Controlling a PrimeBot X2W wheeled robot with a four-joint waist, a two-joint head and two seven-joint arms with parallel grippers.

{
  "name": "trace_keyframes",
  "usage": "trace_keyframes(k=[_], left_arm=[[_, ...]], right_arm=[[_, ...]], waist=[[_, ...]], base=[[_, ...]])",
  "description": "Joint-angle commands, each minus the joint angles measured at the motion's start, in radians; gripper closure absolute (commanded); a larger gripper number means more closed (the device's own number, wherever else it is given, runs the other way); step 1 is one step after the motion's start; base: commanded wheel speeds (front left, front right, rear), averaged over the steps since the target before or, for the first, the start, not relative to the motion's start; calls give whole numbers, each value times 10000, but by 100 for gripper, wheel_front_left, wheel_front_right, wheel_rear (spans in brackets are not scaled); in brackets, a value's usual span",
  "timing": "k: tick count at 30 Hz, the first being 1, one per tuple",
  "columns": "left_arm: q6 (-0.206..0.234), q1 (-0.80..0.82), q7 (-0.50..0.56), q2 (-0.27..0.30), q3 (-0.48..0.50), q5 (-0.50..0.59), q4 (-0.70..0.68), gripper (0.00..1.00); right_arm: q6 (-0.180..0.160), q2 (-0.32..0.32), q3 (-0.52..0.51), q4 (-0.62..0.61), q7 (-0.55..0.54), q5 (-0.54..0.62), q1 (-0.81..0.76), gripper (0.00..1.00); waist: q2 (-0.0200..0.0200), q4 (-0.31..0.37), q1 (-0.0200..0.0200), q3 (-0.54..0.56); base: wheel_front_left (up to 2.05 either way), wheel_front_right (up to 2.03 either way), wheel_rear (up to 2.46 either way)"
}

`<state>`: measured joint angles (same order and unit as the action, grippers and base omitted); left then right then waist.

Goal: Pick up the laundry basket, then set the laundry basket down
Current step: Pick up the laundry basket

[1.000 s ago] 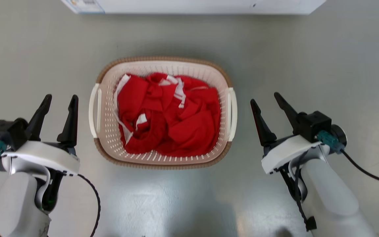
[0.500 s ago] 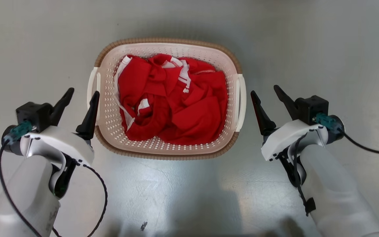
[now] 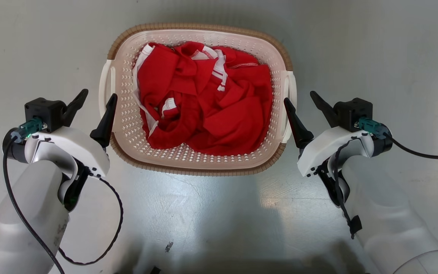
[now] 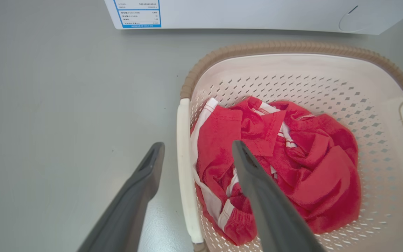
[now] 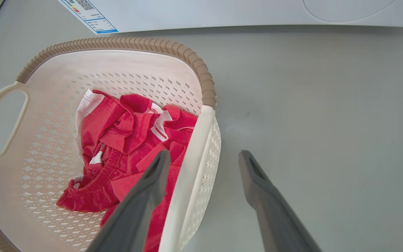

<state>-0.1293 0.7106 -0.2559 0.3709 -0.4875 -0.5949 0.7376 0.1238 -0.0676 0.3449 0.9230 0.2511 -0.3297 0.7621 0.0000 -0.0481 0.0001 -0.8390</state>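
Note:
The red clothes lie in a low heap below the brown rim. They should stay in place and come along when I lift the laundry basket.
The laundry basket stands on the grey floor, cream and perforated with a brown rim, and red clothes lie in it. My left gripper is open at the basket's left handle. In the left wrist view that handle lies between my left gripper's spread fingers. My right gripper is open at the right handle. In the right wrist view this handle runs between my right gripper's fingers. Neither gripper holds anything.
A white washer stands just beyond the basket, also seen as the washer in the right wrist view. Open grey floor lies left and right of the basket. My left arm's black cable hangs in a loop.
The head camera has tipped down, so the basket sits higher and larger. Both open grippers have moved inward from beside the basket to its two handles.

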Motion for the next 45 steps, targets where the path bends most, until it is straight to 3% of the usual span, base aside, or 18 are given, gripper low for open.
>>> trace_keyframes(k=[1, 45], left_arm=[[-14, 97, -59, 403, 232, -73, 1, 0], [-14, 647, -59, 264, -395, -373, 245, 0]], right_arm=[[69, 174, 245, -37, 107, -85, -238, 0], [69, 174, 1667, 416, 107, -1391, 410, 0]], waist=[[0, -32, 0, -42], [0, -155, 0, -1099]], base=[[0, 0, 0], [0, 0, 0]])
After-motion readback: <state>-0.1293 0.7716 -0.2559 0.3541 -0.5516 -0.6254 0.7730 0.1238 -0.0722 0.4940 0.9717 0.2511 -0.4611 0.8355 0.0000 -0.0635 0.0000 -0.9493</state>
